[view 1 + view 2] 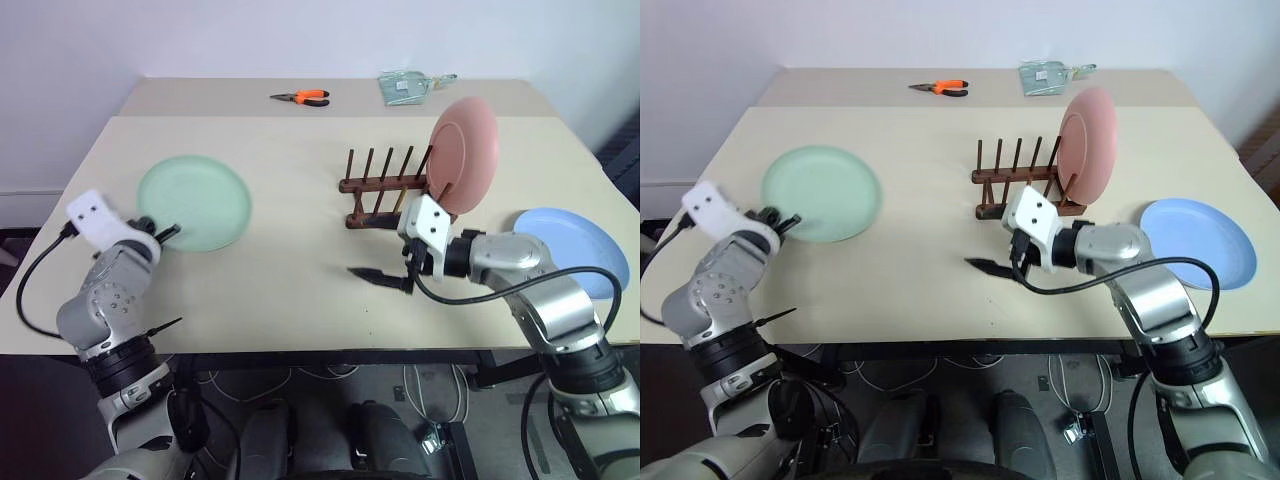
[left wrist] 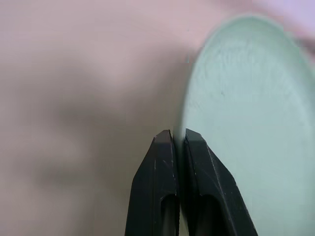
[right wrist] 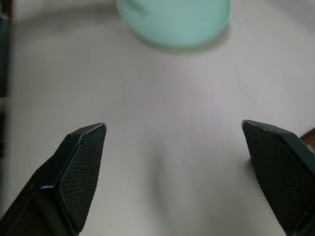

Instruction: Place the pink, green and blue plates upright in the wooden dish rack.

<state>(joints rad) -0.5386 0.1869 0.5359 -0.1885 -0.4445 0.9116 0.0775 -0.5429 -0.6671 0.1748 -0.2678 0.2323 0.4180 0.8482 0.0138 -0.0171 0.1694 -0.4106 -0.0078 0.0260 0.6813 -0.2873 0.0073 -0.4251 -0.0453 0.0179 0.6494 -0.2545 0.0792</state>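
Observation:
Next, my open right gripper takes the plate (image 1: 200, 202) over before putting it in the dish rack, because my left gripper is holding the green plate's near rim (image 1: 160, 214) far away from the dish rack.
The green plate (image 1: 195, 200) lies on the table's left side. My left gripper (image 1: 165, 232) is shut on its near rim, which sits pinched between the two black fingers (image 2: 165, 157) in the left wrist view. The pink plate (image 1: 463, 155) stands upright at the right end of the wooden dish rack (image 1: 385, 185). To the right of the rack, the blue plate (image 1: 572, 250) lies flat near the table's edge. In front of the rack my right gripper (image 1: 385, 275) hovers open over bare table, pointing left toward the green plate (image 3: 172, 19), nothing between its fingers.
Orange-handled pliers (image 1: 303, 97) and a small clear bag (image 1: 405, 86) lie at the table's far edge. Several empty pegs of the rack stand left of the pink plate. Bare tabletop (image 1: 290, 250) stretches between the green plate and the rack.

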